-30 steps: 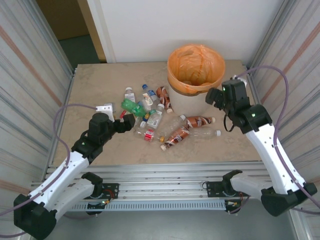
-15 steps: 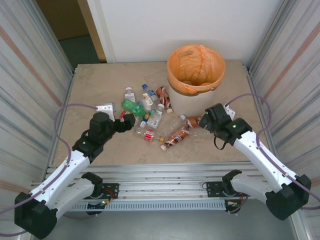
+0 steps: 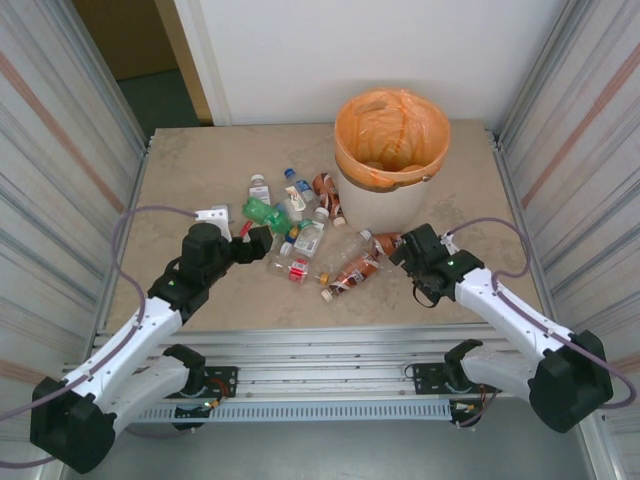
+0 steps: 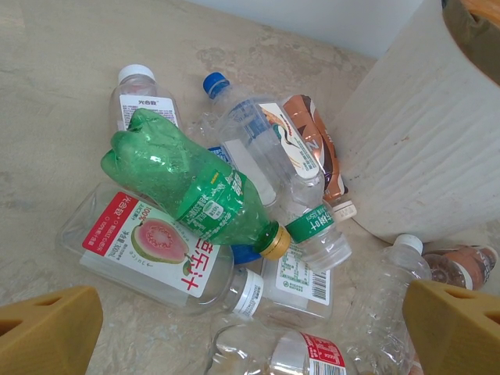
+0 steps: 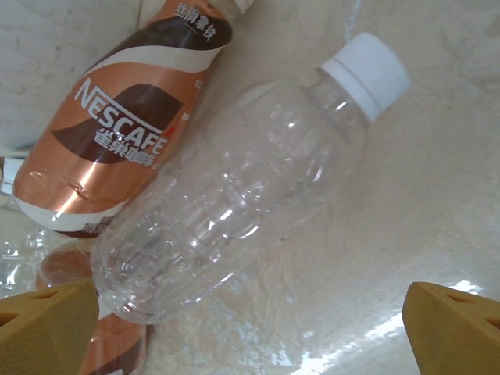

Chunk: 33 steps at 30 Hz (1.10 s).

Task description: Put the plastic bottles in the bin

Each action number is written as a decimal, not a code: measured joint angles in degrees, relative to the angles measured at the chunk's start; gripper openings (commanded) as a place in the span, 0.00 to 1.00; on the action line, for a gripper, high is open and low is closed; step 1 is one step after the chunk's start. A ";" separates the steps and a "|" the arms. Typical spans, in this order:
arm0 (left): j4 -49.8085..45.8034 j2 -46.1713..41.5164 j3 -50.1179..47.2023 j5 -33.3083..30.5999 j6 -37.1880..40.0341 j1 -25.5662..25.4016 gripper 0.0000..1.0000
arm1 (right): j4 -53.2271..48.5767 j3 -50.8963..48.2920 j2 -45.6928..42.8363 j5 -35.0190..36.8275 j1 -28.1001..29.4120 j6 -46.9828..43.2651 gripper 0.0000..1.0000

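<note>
The clear bottle [image 5: 262,160] by the brown Nescafe bottle is uncovered, so my right gripper should keep turning and going down until its fingers are on either side of the clear bottle's body [image 5: 199,223].
Several plastic bottles [image 3: 300,235] lie in a heap on the table left of the bin [image 3: 392,190], a cream bucket with an orange bag over its rim. My left gripper [image 3: 240,228] hovers open at the heap's left edge. In the left wrist view its open fingers flank the gripper's middle [image 4: 250,332], below a green bottle [image 4: 195,183] and a guava-label bottle [image 4: 148,250]. My right gripper [image 3: 405,258] is low at the heap's right end, open. In its wrist view the gripper [image 5: 250,328] straddles a clear white-capped bottle [image 5: 234,211] beside a brown Nescafe bottle [image 5: 117,133].
Corrugated metal walls close in the table left and right. The bin's wall [image 4: 414,141] stands just right of the heap. The aluminium rail [image 3: 320,350] runs along the near edge. Bare tabletop [image 3: 190,170] lies at the far left and in front of the heap.
My right arm swung down from beside the bin's rim to the table at the clear bottle. The left arm barely shifted. Both grippers stayed open.
</note>
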 measured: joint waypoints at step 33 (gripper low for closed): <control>-0.02 1.73 0.00 1.29 0.00 0.00 0.99 | 11.26 -3.65 12.33 -2.60 -3.02 0.46 0.86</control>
